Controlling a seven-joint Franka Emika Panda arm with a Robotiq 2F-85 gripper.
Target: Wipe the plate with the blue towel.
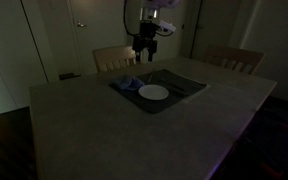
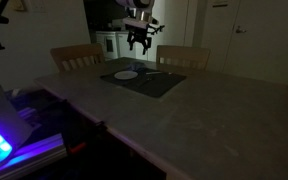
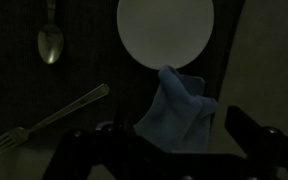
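Note:
The blue towel is below my gripper's open fingers, which are clear of the white plate. I should go down next until the fingers are on either side of the towel's folds, then close them.
A round white plate lies on a dark placemat on the table; it also shows in an exterior view and at the top of the wrist view. The crumpled blue towel lies on the mat right beside the plate; in the wrist view the towel touches the plate's near rim. My gripper hangs well above the mat, also seen in an exterior view. In the wrist view my gripper has its fingers spread wide on either side of the towel, open and empty.
A spoon and a fork lie on the placemat to the side of the plate. Two wooden chairs stand at the table's far side. The room is dark.

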